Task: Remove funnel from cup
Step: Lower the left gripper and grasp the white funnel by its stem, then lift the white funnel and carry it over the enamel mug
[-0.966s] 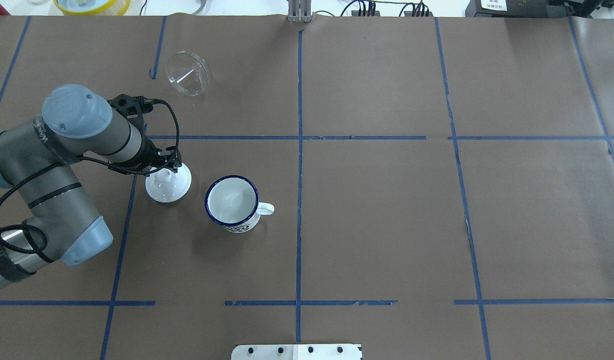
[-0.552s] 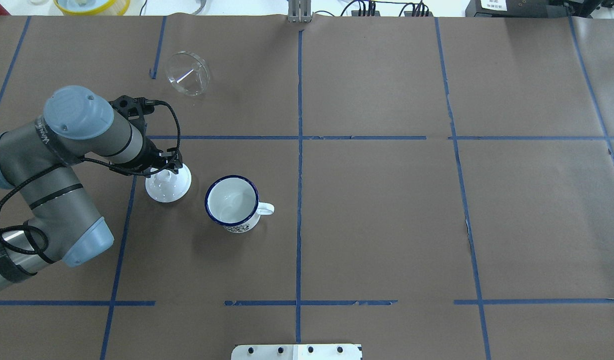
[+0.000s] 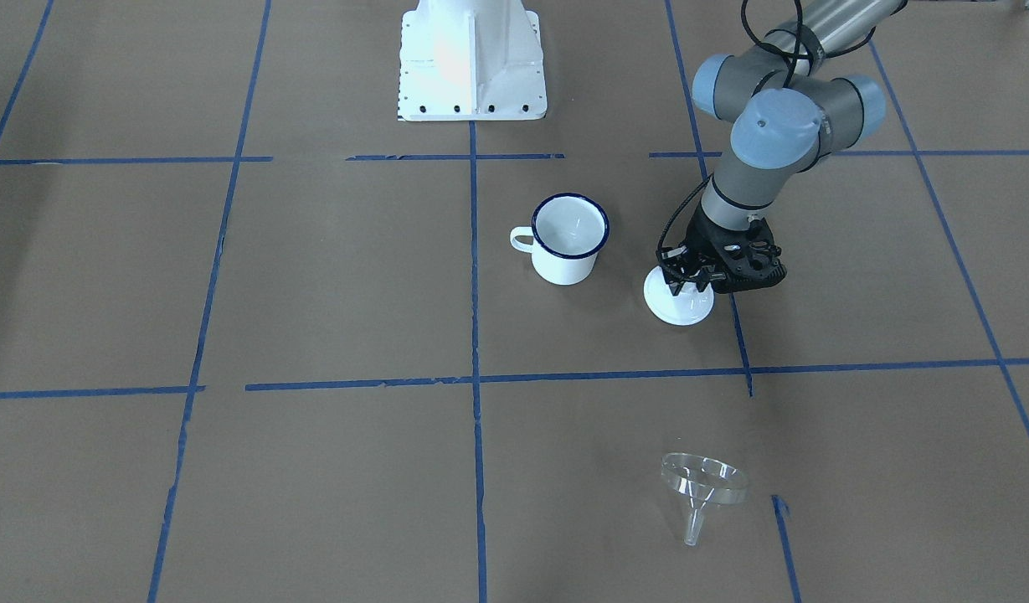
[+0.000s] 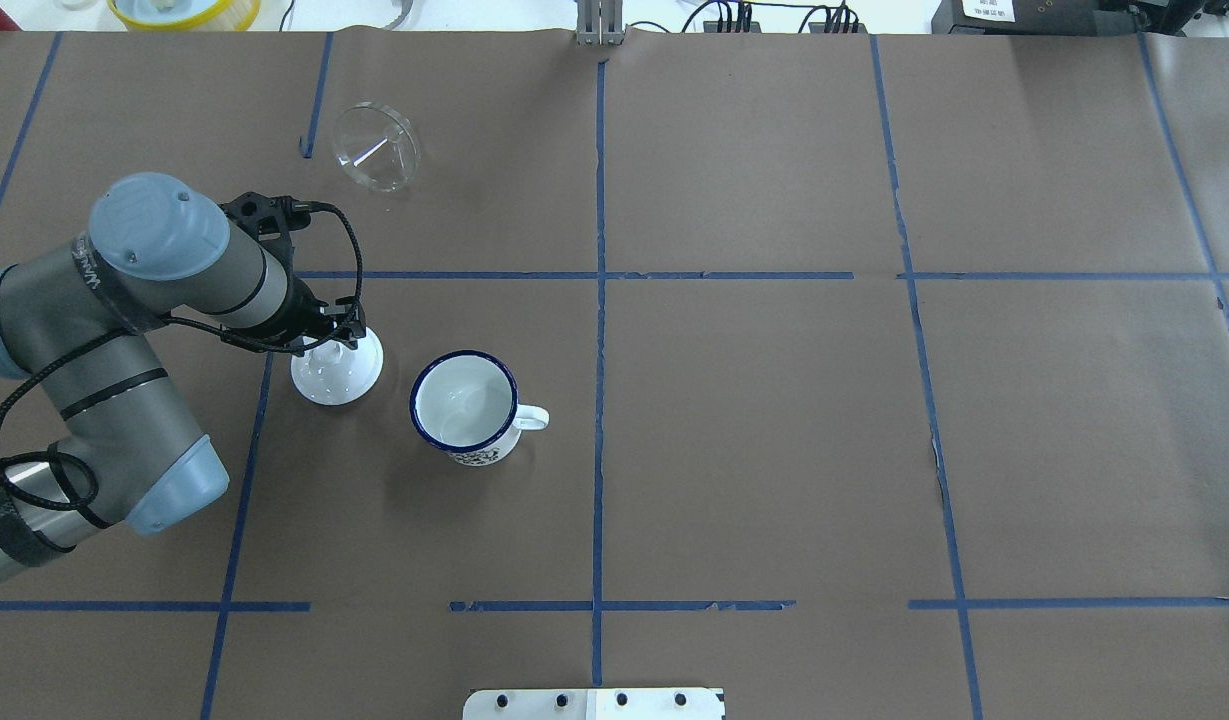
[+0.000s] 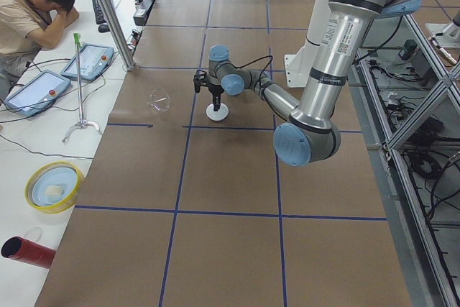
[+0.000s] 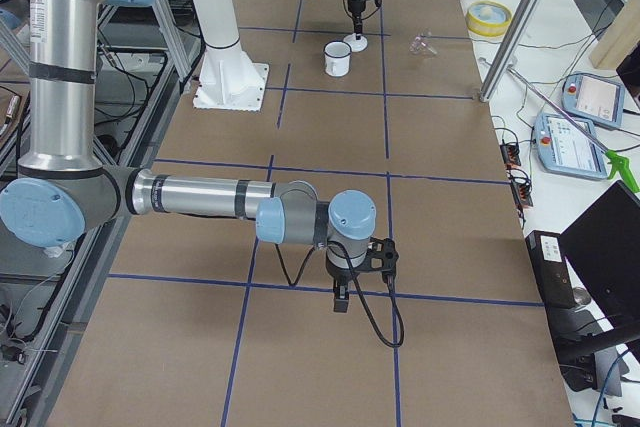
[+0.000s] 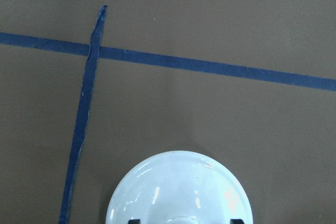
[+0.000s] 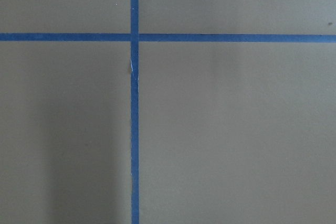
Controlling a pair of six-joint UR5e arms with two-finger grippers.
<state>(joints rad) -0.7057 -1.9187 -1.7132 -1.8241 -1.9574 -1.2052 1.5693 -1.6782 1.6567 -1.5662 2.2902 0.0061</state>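
The white round lid seems about the same width as the cup's opening, so the lid should sit inside the blue rim when I lower it.
The clear funnel lies on its side on the brown paper at the far left, apart from the cup; it also shows in the front view. The white cup with a blue rim stands upright and empty near the middle. My left gripper points down over a white round lid, left of the cup. In the left wrist view its fingers stand apart on either side of the lid's knob. My right gripper shows only in the exterior right view, fully open above the table.
The lid lies flat on the paper beside the cup. Blue tape lines cross the table. The robot base plate is at the near edge. A yellow-rimmed bowl sits beyond the far edge.
My left arm has shifted very slightly over the lid. The lid, cup and funnel have not moved.
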